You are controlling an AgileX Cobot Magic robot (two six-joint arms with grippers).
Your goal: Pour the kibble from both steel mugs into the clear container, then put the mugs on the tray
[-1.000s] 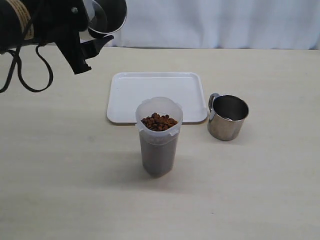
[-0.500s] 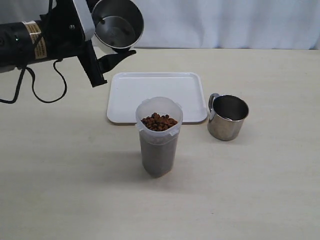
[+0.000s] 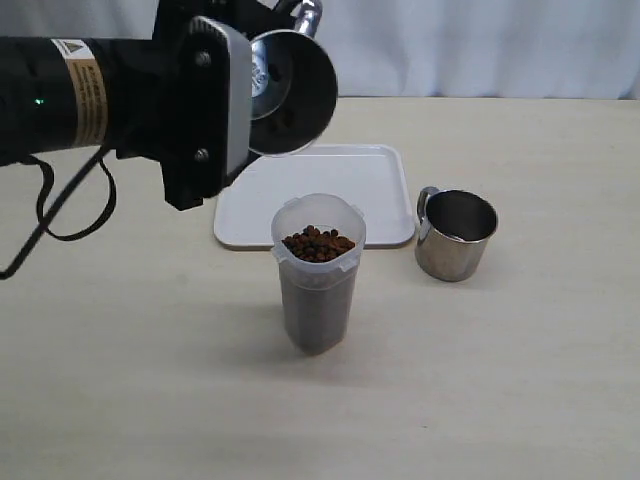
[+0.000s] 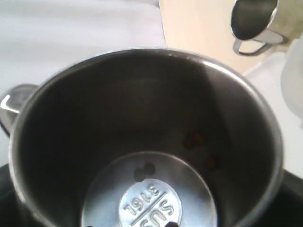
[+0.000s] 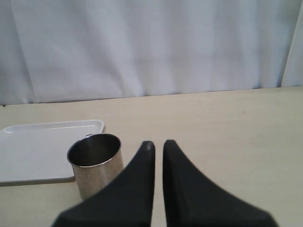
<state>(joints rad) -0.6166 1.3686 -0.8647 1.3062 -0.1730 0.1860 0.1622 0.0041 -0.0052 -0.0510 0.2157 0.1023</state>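
Observation:
I should use my left gripper to turn the tipped steel mug with its opening down over the clear container before setting it on the tray, because a few kibble bits are stuck inside the mug.
My left gripper is shut on a steel mug and holds it tipped on its side in the air, above the left part of the white tray. The left wrist view looks into this mug; its steel bottom shows, with only a few dark specks. In front of the tray stands the clear container, with kibble up to near its rim. The other steel mug stands upright right of the tray and looks empty. My right gripper is shut on nothing, well away from that mug.
A white curtain hangs behind the far edge of the table. The left arm's black body and cable hang over the table's left side.
My left arm has swung to the right and closer to the camera with the mug, which has turned further onto its side. Container, tray and second mug have not moved.

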